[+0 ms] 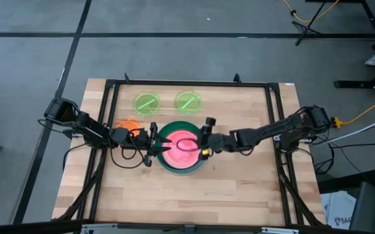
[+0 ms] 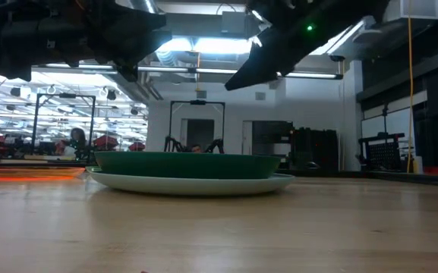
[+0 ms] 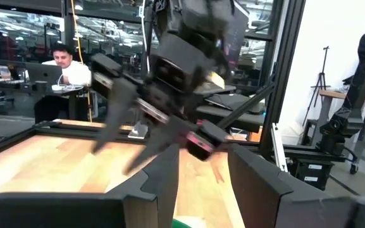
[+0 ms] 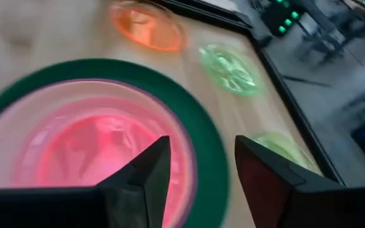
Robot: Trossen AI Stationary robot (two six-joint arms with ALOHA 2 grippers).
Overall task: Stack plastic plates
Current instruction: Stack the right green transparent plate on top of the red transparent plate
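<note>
My right gripper carries on going to the nearer neon green plate, which is free, and closes on that plate's rim, since the pink plate is nested in the stack.
A stack of plastic plates sits mid-table: a dark green plate rests on a pale plate, with magenta and translucent pink plates lying inside it. The orange plate lies flat to the left of the stack. Two neon green plates lie flat toward the far edge. My left gripper hovers open at the stack's left rim. My right gripper hovers open over its right part. In the right wrist view my right gripper stands above the pink plate and green rim.
A black frame borders the wooden table. Bare wood shows near the front edge and right of the stack. Both arms reach in from the sides and face each other over the stack. A person sits at a desk beyond the table.
</note>
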